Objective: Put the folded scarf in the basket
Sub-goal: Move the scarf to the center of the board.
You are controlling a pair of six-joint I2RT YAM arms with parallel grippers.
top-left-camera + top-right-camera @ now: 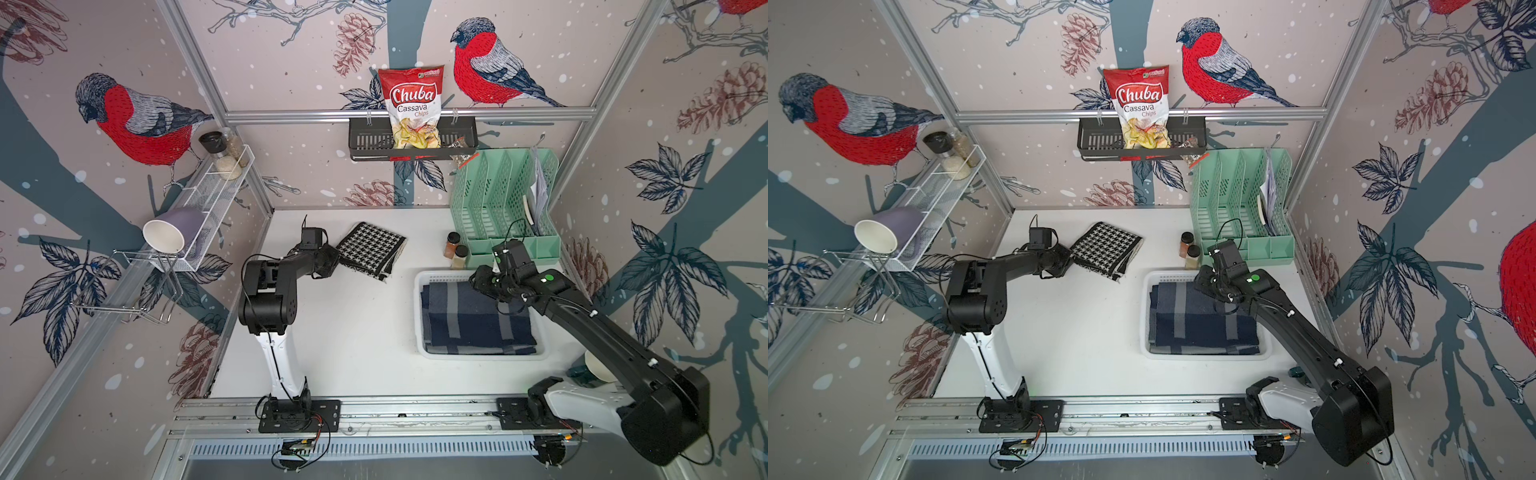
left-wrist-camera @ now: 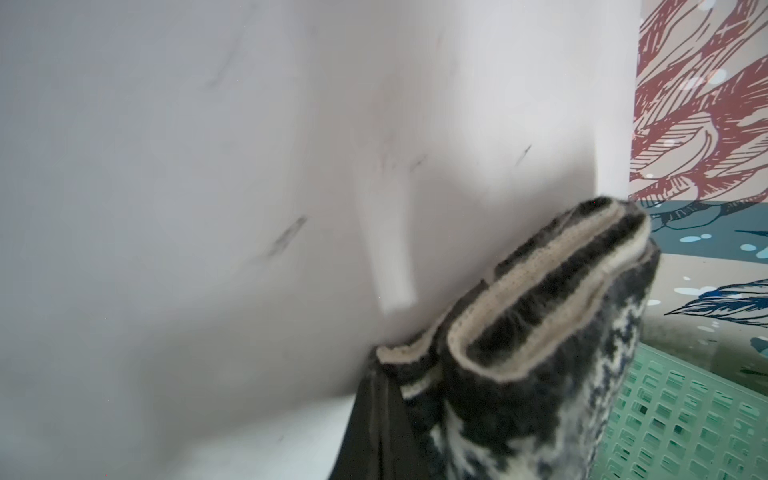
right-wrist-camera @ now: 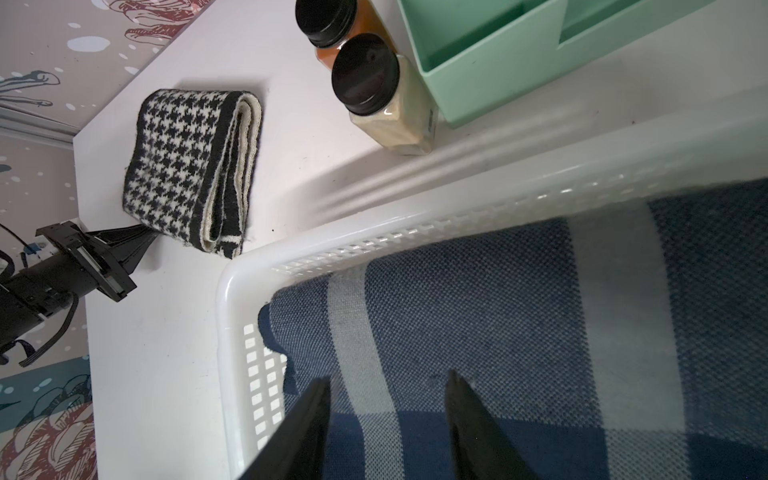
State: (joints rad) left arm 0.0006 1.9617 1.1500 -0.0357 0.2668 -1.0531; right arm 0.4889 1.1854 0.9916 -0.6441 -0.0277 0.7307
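The near table is clear and my left fingers pinch the houndstooth scarf by its near corner (image 1: 341, 256). I'll carry on pulling it nearer until it lies beside the basket.
A folded black-and-white houndstooth scarf (image 1: 371, 249) (image 1: 1106, 249) (image 3: 187, 166) lies on the white table, left of the basket. My left gripper (image 1: 337, 258) (image 1: 1072, 256) (image 2: 384, 386) (image 3: 147, 233) is shut on the scarf's left corner, with the cloth pinched between the jaws. The white perforated basket (image 1: 418, 316) (image 1: 1144, 316) (image 3: 224, 332) holds a folded blue plaid scarf (image 1: 469, 320) (image 1: 1200, 324) (image 3: 498, 311). My right gripper (image 1: 478, 282) (image 1: 1200, 284) (image 3: 388, 376) hovers open over that blue scarf at the basket's far corner, holding nothing.
Two spice jars (image 1: 456, 250) (image 3: 374, 91) stand between the houndstooth scarf and the mint-green file organiser (image 1: 503, 208) behind the basket. A black wall shelf (image 1: 411, 141) carries a chips bag. A white wire shelf (image 1: 208, 208) with a cup hangs on the left wall.
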